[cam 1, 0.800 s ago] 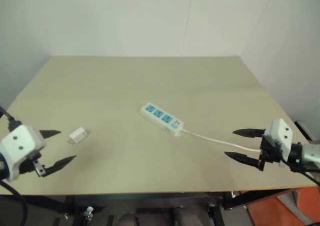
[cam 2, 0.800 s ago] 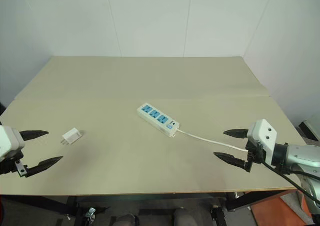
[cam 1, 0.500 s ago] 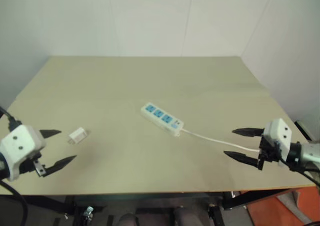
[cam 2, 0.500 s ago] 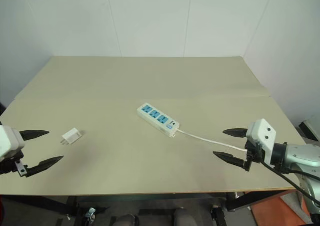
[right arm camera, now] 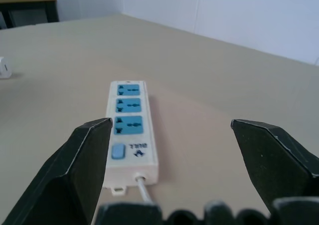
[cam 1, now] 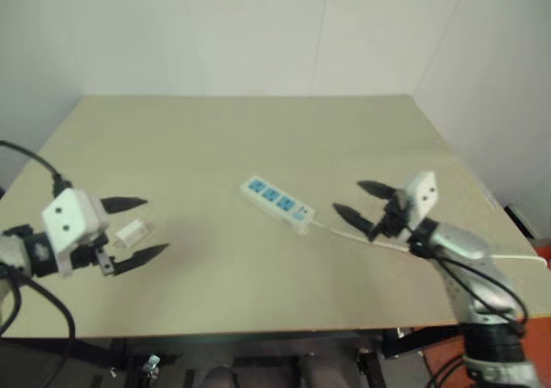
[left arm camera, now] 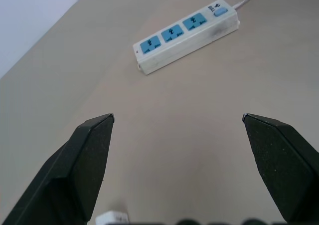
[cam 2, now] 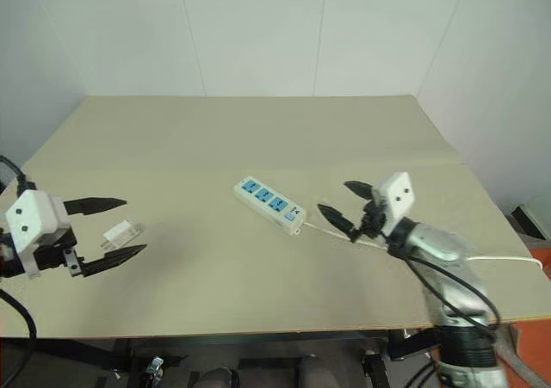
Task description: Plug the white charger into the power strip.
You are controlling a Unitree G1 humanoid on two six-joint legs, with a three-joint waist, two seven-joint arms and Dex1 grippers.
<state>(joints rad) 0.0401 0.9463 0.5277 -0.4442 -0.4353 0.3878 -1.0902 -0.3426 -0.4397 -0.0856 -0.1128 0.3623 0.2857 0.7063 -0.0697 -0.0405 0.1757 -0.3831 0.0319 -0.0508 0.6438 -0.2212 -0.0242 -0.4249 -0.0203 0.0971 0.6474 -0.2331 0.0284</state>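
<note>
The white charger (cam 2: 121, 233) is behind the ends of my left gripper's fingers, so my left gripper should move farther out above it, tip down and pick up the white charger from above.
The white charger (cam 1: 131, 231) lies flat on the table's left side. My left gripper (cam 1: 155, 226) is open, one finger on either side of the charger in the head views; the left wrist view has the charger (left arm camera: 112, 217) low between the finger bases. The power strip (cam 1: 277, 203) lies slantwise at mid-table with three blue sockets facing up, and it also appears ahead of the left gripper (left arm camera: 187, 33). My right gripper (cam 1: 348, 196) is open, just right of the strip's switch end and above its cord (cam 1: 344, 231). The right wrist view looks along the strip (right arm camera: 130, 125).
The beige table (cam 1: 258, 130) stands in a white-walled corner. The strip's thin white cord trails toward the right edge (cam 1: 516, 255).
Both arms have swung inward. The left gripper moved right until its fingers flank the charger. The right gripper moved left and up the picture, to the strip's switch end.
</note>
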